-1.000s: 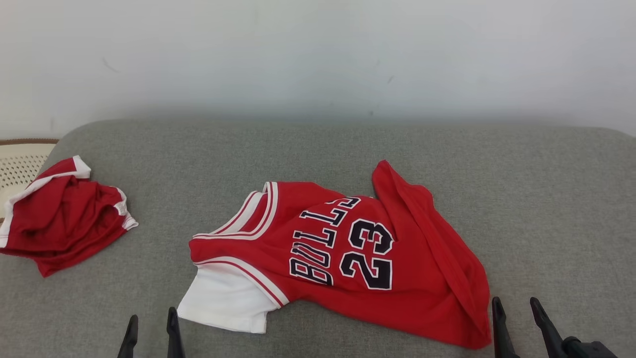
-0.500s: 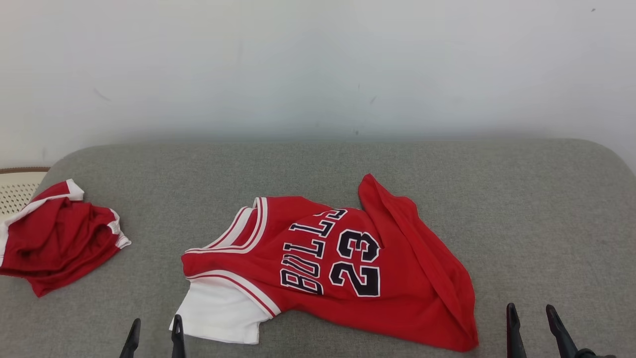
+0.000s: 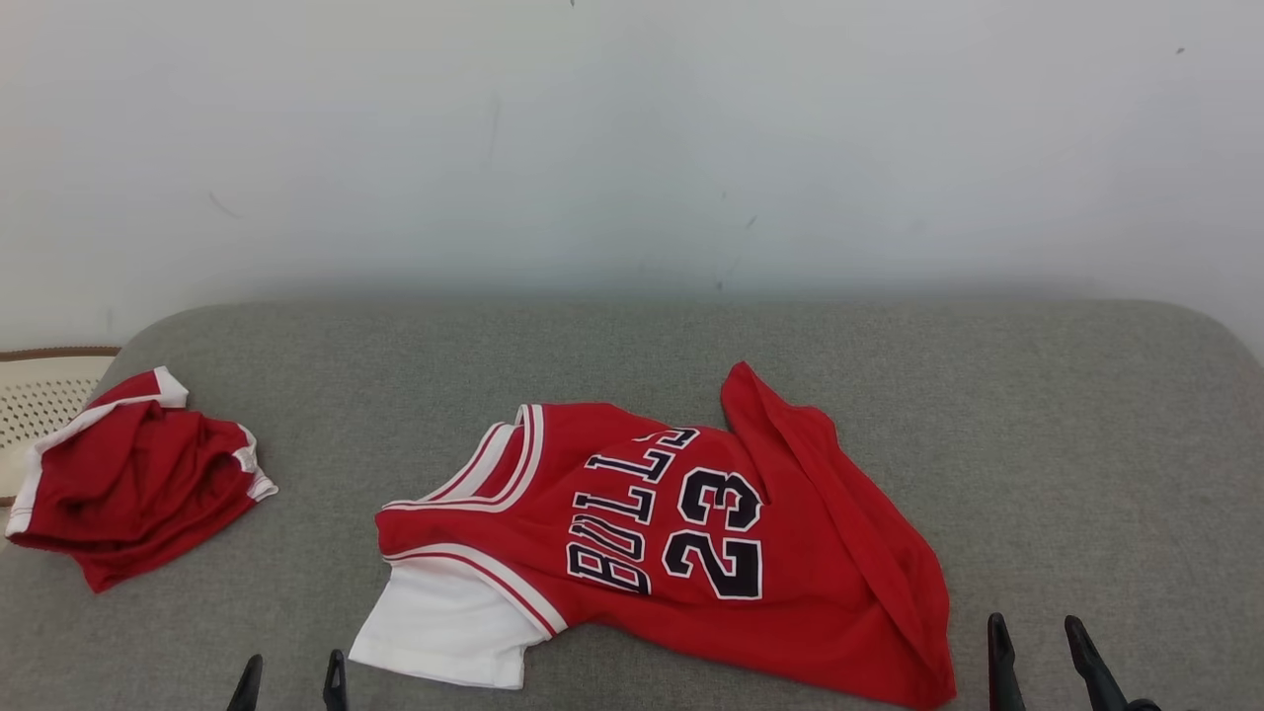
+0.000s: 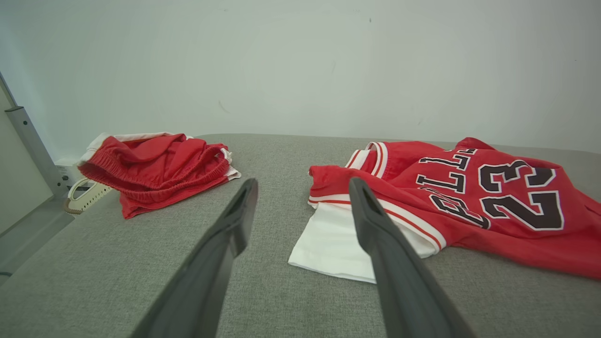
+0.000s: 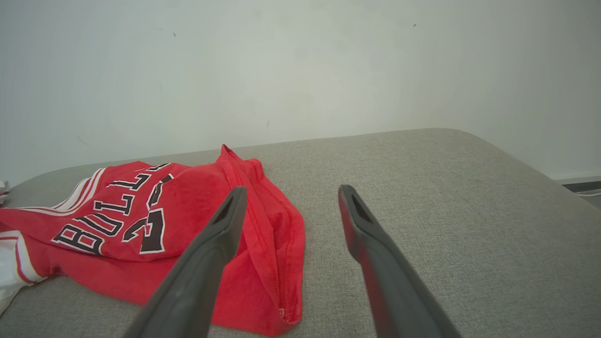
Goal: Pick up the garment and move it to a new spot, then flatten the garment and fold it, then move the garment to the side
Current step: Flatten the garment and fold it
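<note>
My gripper will uncover another white sleeve hidden at the jersey's far edge (image 3: 664,527) when it pulls the jersey flat, because the BULLS print curls (image 3: 680,436) under there.
The garment (image 3: 681,533) is a red jersey printed BULLS 23 with a white sleeve, lying rumpled in the middle of the grey cushioned surface (image 3: 1086,444); its hem side is folded over at the right. It also shows in the left wrist view as the jersey (image 4: 469,197) and in the right wrist view as the jersey (image 5: 141,220). My left gripper (image 3: 289,673) stands open at the bottom edge, just left of the white sleeve. My right gripper (image 3: 1035,637) stands open just right of the jersey's lower right corner. Both hold nothing.
A second red garment with white trim (image 3: 133,479) lies bunched at the left end of the surface. A cream perforated basket (image 3: 39,405) stands beyond that end. A pale wall rises behind. Bare grey fabric stretches to the right of the jersey.
The head camera has tilted, so the whole scene sits lower in the picture than a second ago. The jersey and both grippers keep their places relative to each other.
</note>
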